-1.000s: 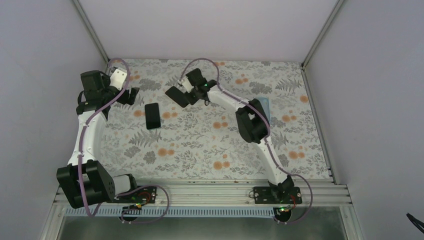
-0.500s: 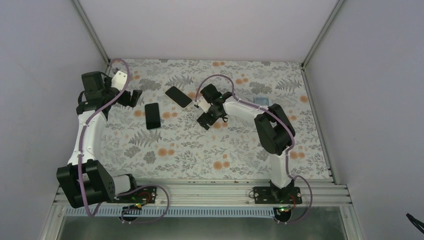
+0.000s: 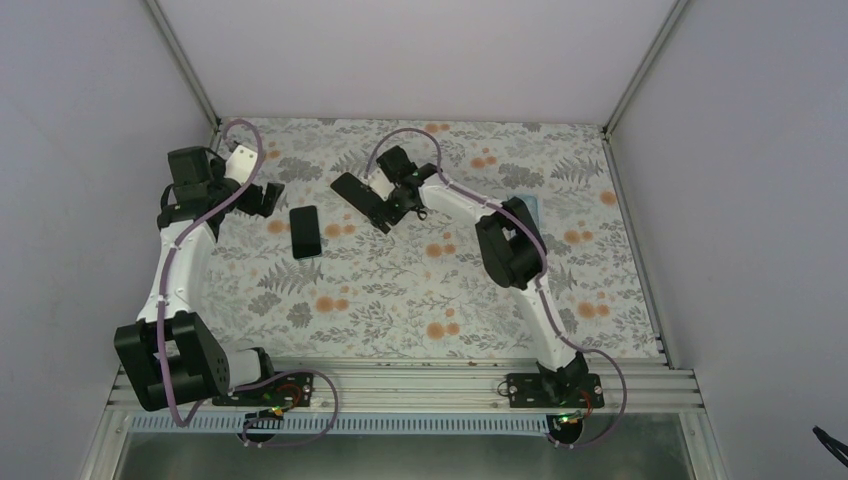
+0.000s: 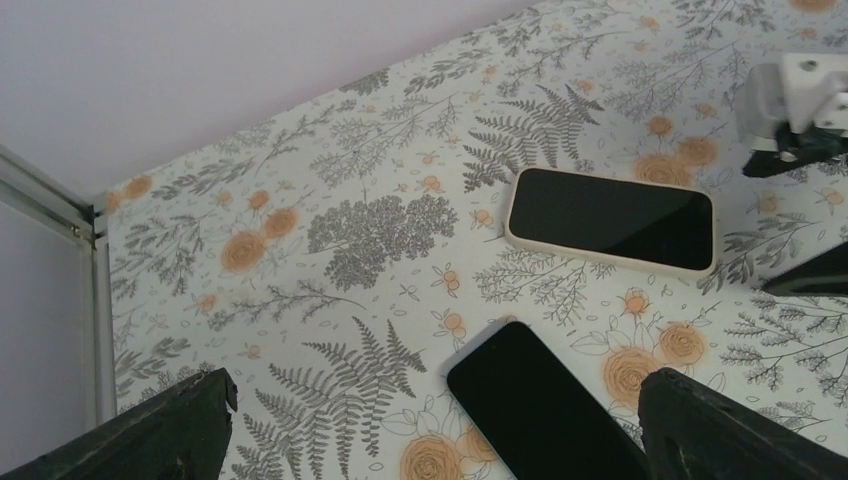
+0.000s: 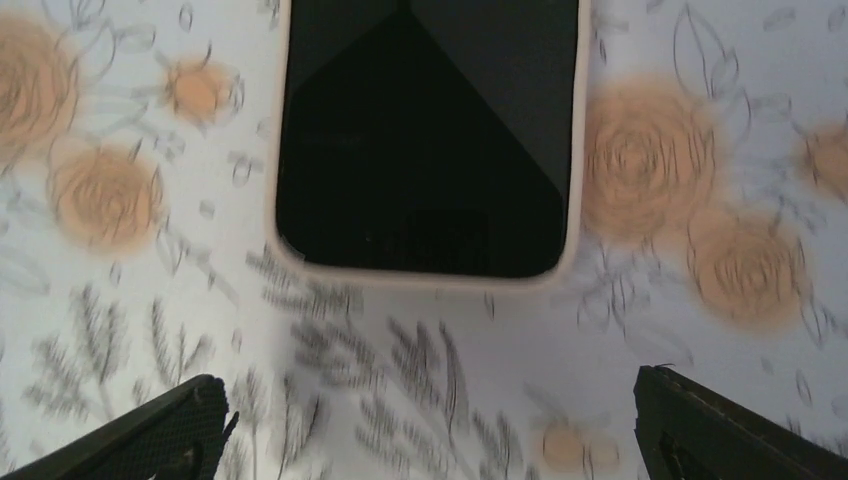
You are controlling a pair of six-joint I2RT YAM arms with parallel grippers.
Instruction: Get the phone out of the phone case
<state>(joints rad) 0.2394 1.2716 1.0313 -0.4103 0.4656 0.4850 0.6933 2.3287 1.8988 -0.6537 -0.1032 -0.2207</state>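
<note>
The phone case's near end [image 5: 420, 282] is beyond my right gripper's fingers, so next I reach along its long sides [image 5: 578, 130] before pulling it to the middle of the mat.
A cream-rimmed phone case [image 3: 357, 199] with a dark glossy face lies flat on the floral mat at the back centre. It shows in the left wrist view [image 4: 610, 218] and fills the top of the right wrist view [image 5: 428, 140]. Whether that dark face is a screen I cannot tell. A bare black phone [image 3: 306, 231] lies apart, left of the case, and in the left wrist view [image 4: 545, 405] it reaches in between my fingers. My left gripper [image 3: 264, 196] [image 4: 430, 430] is open beside the phone. My right gripper [image 3: 393, 206] [image 5: 430, 430] is open just short of the case, holding nothing.
A pale blue object [image 3: 527, 208] sits partly behind the right arm's elbow. Grey walls and metal corner posts [image 3: 190, 70] close the mat at the back and sides. The left wall post [image 4: 60, 215] stands close to my left gripper.
My right gripper opened, swung out toward the middle of the mat, then came back next to the case. The left arm barely moved.
</note>
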